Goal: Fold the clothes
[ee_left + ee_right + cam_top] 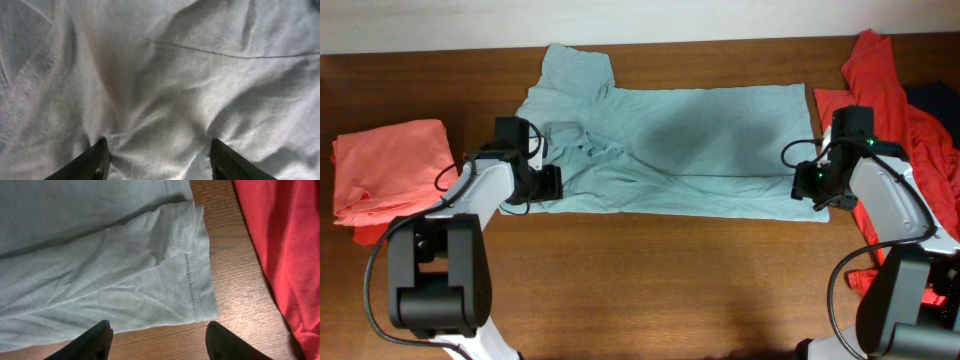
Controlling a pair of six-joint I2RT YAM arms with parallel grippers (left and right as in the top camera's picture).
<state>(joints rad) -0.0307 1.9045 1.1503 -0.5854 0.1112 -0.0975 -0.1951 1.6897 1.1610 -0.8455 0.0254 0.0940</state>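
Observation:
The T-shirt's turned-over edge (665, 177) lies flat between my grippers, which are at its two ends. Next, my right gripper leaves the T-shirt's hem corner and pinches the fold (714, 185) near the middle of the T-shirt.
A pale grey-blue T-shirt (700, 140) lies spread across the wooden table, its near long edge turned over onto itself. At its crumpled left end, near the sleeve, my left gripper (548, 182) stands open. In the left wrist view the shirt cloth (165, 75) fills the frame, and the left gripper (159, 143) has both fingertips (101, 150) down on wrinkled fabric that bulges between them. My right gripper (807, 180) is at the shirt's near right hem corner (200, 300). In the right wrist view the right gripper (159, 326) is open over bare wood just in front of that hem.
A folded salmon-pink garment (390, 165) lies at the left edge of the table. A red garment (890, 90) is heaped along the right side, close beside the right arm, and shows in the right wrist view as red cloth (275, 245). Something dark (935, 100) lies behind it.

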